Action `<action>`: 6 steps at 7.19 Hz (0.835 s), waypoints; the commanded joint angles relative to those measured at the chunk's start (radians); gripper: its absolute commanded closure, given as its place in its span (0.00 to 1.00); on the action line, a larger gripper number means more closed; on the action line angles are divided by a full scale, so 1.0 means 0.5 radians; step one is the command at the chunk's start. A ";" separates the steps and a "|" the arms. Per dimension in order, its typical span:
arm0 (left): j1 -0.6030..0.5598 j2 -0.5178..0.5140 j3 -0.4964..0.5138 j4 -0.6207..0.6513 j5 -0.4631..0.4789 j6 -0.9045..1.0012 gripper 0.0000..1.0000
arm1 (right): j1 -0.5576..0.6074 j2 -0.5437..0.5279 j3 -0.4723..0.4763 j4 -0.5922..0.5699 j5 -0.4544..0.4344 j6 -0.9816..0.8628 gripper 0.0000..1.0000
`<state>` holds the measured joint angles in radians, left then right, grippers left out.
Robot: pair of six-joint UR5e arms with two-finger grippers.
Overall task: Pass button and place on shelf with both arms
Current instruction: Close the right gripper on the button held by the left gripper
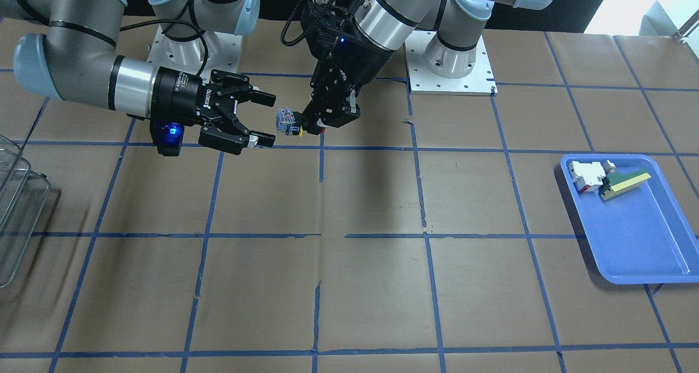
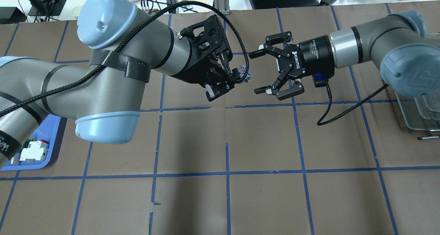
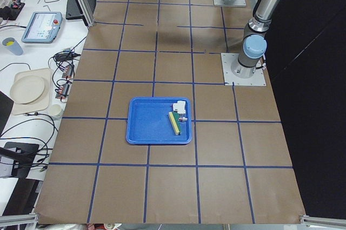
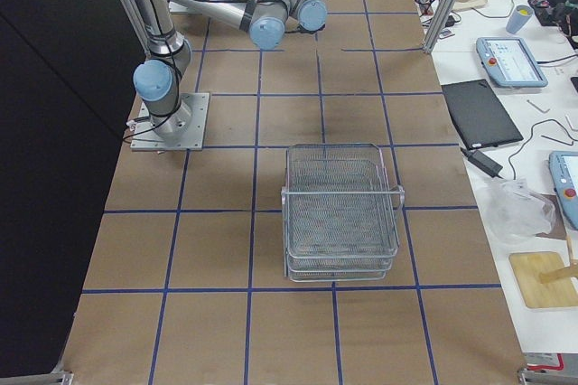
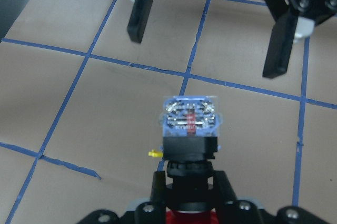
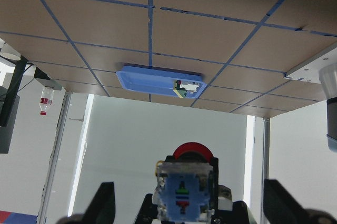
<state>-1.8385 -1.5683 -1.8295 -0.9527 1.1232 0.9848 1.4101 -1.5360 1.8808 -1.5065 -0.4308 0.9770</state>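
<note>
The button's round red cap [image 6: 194, 151] points away from the robot's right gripper, so the button should stand with its cap down and its body up when the robot sets it on the shelf.
My left gripper [image 1: 312, 125] is shut on the red cap end of the button [image 1: 288, 123] and holds it in the air over the table's middle, midway between the robot's side and the far side. The button's grey/clear blocky body [image 2: 243, 74] points at my right gripper [image 2: 257, 72]. My right gripper [image 1: 267, 119] is open and empty, its jaws spread just short of the button's body. In the left wrist view the button [image 5: 189, 124] faces the right gripper's two fingers [image 5: 141, 8]. In the right wrist view the button [image 6: 183, 195] sits centred between the open fingers [image 6: 102, 205]. The wire shelf [image 4: 341, 213] stands at the robot's right end.
A blue tray [image 1: 644, 242] at the robot's left end holds a white-and-red block [image 1: 587, 175] and a green-and-yellow wedge [image 1: 625, 184]. The shelf's edge [image 1: 16, 198] shows at the left of the front-facing view. The brown table has a blue tape grid.
</note>
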 commanded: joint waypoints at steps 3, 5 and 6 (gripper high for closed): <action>-0.008 -0.008 -0.001 0.040 0.002 0.000 0.87 | 0.009 0.004 -0.025 -0.245 -0.016 0.212 0.00; -0.008 -0.011 -0.010 0.043 0.002 0.000 0.87 | 0.057 0.034 0.000 -0.242 -0.025 0.209 0.00; -0.008 -0.011 -0.010 0.046 0.002 0.000 0.87 | 0.067 0.038 -0.003 -0.242 -0.037 0.212 0.00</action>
<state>-1.8423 -1.5733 -1.8334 -0.9320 1.1244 0.9844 1.4323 -1.5218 1.8785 -1.6267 -0.4430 1.0815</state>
